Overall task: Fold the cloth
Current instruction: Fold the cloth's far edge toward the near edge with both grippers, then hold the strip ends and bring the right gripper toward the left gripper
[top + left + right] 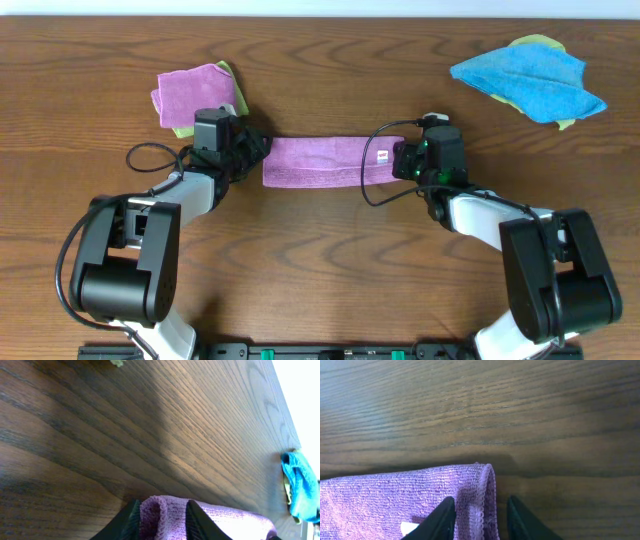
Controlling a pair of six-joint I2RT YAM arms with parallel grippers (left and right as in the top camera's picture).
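My left gripper has its fingers on both sides of the cloth's far corner (159, 500). It should keep the middle of that end (268, 165) still while my right gripper folds the cloth's tagged end over.
The cloth (320, 160) is a lilac towel lying on the table as a long folded strip, with a small white tag (381, 156) near its right end. My left gripper (255, 150) is at the strip's left end. In the left wrist view its jaws stand apart around the rolled cloth edge (165, 517), which fills the gap loosely. My right gripper (400, 160) is at the right end. In the right wrist view its fingers straddle the hemmed edge (487, 490), with bare wood showing between the hem and the right finger (520, 520).
A second purple cloth (195, 93) lies folded on a yellow-green cloth (228, 75) at the back left, just behind the left gripper. A bright blue cloth (530, 78) lies crumpled at the back right. Cables (150, 155) loop beside both wrists.
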